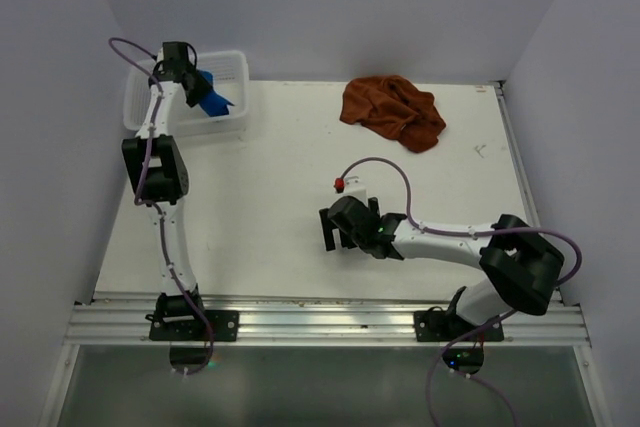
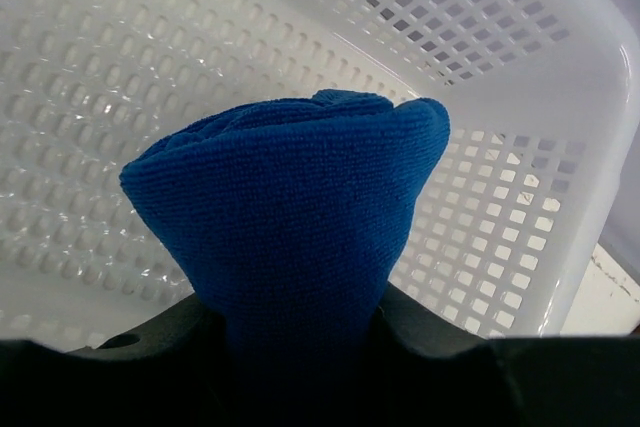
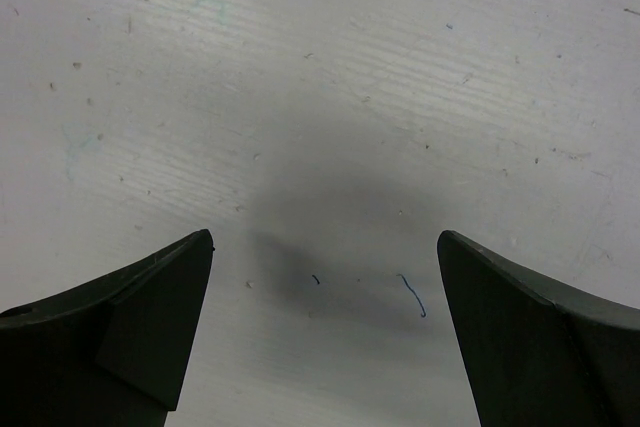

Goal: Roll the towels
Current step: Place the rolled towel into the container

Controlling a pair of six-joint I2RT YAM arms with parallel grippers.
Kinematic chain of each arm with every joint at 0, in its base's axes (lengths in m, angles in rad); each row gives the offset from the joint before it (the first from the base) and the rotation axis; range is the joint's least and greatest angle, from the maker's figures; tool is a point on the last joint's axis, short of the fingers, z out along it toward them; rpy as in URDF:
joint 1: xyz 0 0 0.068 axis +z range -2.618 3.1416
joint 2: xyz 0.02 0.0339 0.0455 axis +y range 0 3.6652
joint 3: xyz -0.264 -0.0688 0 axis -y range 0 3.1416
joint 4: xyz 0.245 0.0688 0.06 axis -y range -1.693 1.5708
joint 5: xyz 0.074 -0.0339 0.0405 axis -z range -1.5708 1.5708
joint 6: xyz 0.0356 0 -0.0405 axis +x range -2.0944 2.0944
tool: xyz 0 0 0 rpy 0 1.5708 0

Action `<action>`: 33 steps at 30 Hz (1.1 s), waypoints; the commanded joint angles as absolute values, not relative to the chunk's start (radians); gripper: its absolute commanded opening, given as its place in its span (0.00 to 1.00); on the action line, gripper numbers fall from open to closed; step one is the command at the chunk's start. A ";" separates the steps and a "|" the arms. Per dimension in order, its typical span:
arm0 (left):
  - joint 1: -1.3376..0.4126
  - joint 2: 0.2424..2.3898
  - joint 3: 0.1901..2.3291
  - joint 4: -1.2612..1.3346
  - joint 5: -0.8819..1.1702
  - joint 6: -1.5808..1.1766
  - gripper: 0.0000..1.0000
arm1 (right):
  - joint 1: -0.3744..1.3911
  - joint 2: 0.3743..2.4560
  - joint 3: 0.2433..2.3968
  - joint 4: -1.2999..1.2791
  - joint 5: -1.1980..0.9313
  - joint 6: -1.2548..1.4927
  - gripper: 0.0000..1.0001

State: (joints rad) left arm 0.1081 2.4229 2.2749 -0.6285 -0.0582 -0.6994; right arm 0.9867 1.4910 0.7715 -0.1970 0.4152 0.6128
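Observation:
The blue towel (image 1: pixel 215 102) is hanging inside the white basket's sides above its empty bottom (image 1: pixel 228 86), so the robot's left gripper should keep going down until the towel rests there, and then let go.
My left gripper (image 1: pixel 200 87) is shut on a rolled blue towel (image 1: pixel 213 97) and holds it over the white perforated basket (image 1: pixel 236 65) at the table's far left. In the left wrist view the blue roll (image 2: pixel 290 217) stands up between the black jaws, with the basket wall (image 2: pixel 480 127) close behind. A crumpled rust-brown towel (image 1: pixel 392 111) lies on the table at the far middle-right. My right gripper (image 1: pixel 333 228) is open and empty, low over the bare white table (image 3: pixel 330 97) near the middle, well in front of the brown towel.
The basket sits in the far left corner by the wall. A small camera with a red cable plug (image 1: pixel 345 185) sits on the right arm's wrist. An aluminium rail (image 1: pixel 320 322) runs along the near edge. Walls close in on left, back and right.

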 commanded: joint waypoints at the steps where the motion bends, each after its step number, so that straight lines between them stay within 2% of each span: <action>1: 0.088 2.445 2.287 -0.505 -0.017 -0.713 0.30 | 0.973 1.516 0.798 -0.147 0.371 0.607 0.99; 17: 0.071 2.539 2.273 -0.433 -0.052 -0.741 0.36 | 0.914 1.609 0.821 -0.127 0.310 0.601 0.99; 19: 0.071 2.545 2.273 -0.426 -0.051 -0.742 0.44 | 0.910 1.615 0.825 -0.126 0.305 0.604 0.99; 23: 0.067 2.560 2.278 -0.413 -0.049 -0.739 0.49 | 0.902 1.623 0.831 -0.123 0.302 0.600 0.99; 27: 0.063 2.571 2.276 -0.402 -0.045 -0.736 0.64 | 0.894 1.631 0.834 -0.123 0.293 0.594 0.99; 30: 0.063 2.568 2.276 -0.396 -0.049 -0.732 0.71 | 0.890 1.635 0.834 -0.121 0.287 0.592 0.99; 33: 0.061 2.562 2.276 -0.394 -0.052 -0.729 0.73 | 0.887 1.640 0.836 -0.121 0.282 0.592 0.99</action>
